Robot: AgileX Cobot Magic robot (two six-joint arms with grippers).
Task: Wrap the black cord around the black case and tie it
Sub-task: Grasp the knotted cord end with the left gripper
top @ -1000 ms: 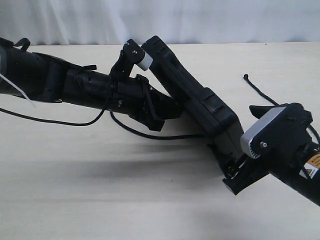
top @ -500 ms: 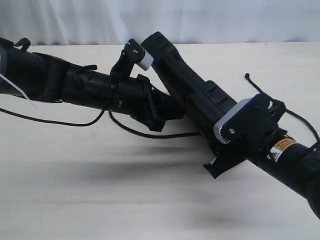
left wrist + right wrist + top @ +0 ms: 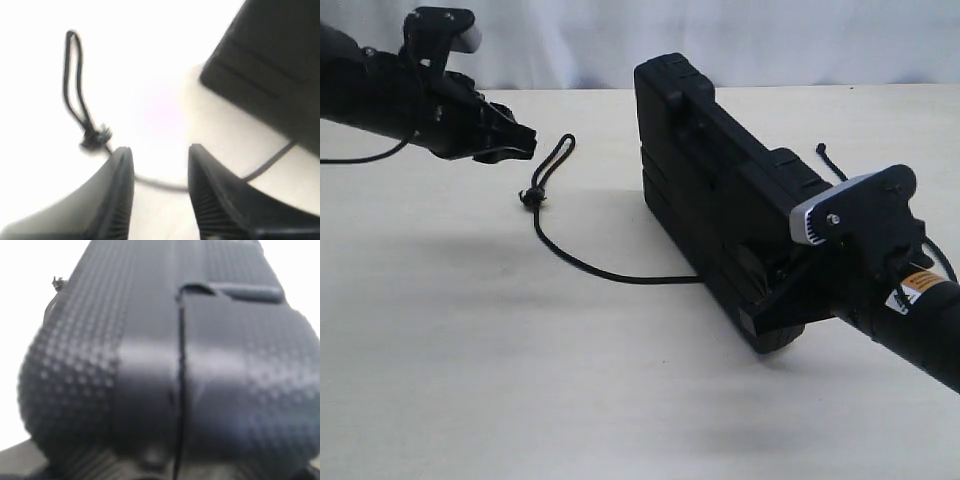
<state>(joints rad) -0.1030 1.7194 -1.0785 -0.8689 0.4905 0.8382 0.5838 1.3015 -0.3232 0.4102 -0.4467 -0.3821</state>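
The black cord's loop (image 3: 550, 166) lies in a smooth curve (image 3: 569, 139), so it will keep its shape and stick out forward when the robot lifts it by the knot.
The black case (image 3: 720, 200) stands on its long edge across the middle of the table, ribbed side facing left. My right gripper (image 3: 775, 300) is shut on its near end, and the case (image 3: 165, 355) fills the right wrist view. The black cord (image 3: 582, 265) lies on the table left of the case. Its loop (image 3: 555, 160) and knot (image 3: 530, 197) are at the far end, and it runs in under the case. Its other end (image 3: 823, 152) shows behind the case. My left gripper (image 3: 520, 145) hovers open at the upper left, near the loop (image 3: 72, 75), with nothing between its fingers (image 3: 122, 165).
The beige table (image 3: 470, 380) ends at a white curtain (image 3: 770, 40) along the back. A thin robot cable (image 3: 350, 158) trails from the left arm at the left edge.
My left gripper has let go of the case and pulled back to the upper left. The right gripper has closed on the case, which stands upright on its edge, and the cord's loop now lies uncovered.
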